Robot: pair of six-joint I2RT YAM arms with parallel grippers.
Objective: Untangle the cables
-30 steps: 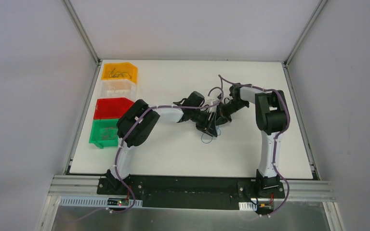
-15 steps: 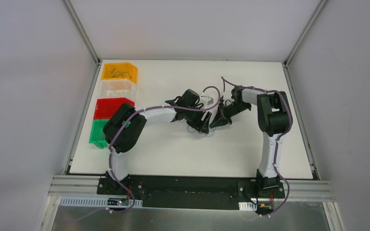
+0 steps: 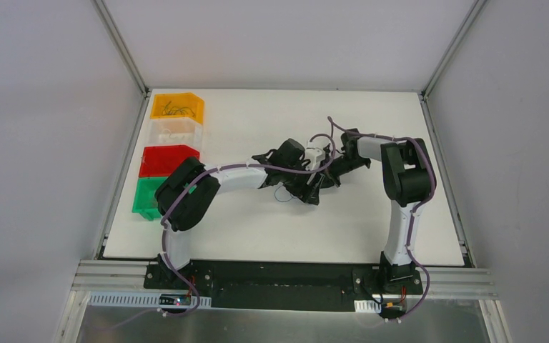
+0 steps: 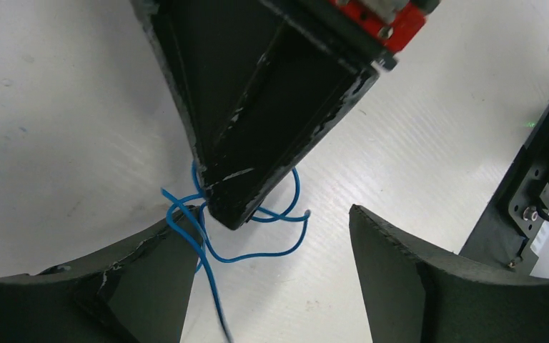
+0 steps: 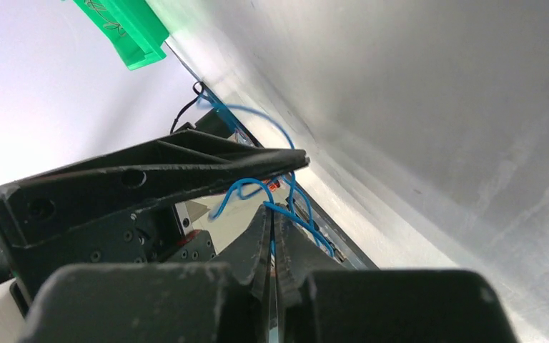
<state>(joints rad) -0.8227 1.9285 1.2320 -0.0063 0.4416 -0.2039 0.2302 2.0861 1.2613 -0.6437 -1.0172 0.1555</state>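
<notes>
My left gripper should grip and take over the blue wire point(image 4: 286, 216), since my right gripper holds it far from the orange bin point(image 3: 177, 107), and carry it into that bin.
The cables show as thin blue wires point(image 4: 257, 232) in a small tangle held up above the white table. In the top view a faint loop of them point(image 3: 280, 194) lies beside the two grippers. My right gripper point(image 5: 271, 211) is shut on a blue wire point(image 5: 246, 187); its closed fingers point(image 4: 257, 143) reach down into the tangle in the left wrist view. My left gripper point(image 4: 271, 221) is open, its fingers either side of the tangle, with a wire lying across the left finger point(image 4: 150, 286). In the top view the left gripper point(image 3: 307, 191) and right gripper point(image 3: 323, 180) meet at the table's middle.
Four bins stand along the left edge: orange point(image 3: 177, 106) holding some wires, clear point(image 3: 175, 128), red point(image 3: 166, 158) and green point(image 3: 156, 199). The green bin also shows in the right wrist view point(image 5: 125, 28). Thick mauve hoses point(image 3: 329, 128) run along both arms.
The left arm pulled back left, then swung its gripper back toward the right gripper. The two grippers now sit closer together, and the wire loop lies further left.
</notes>
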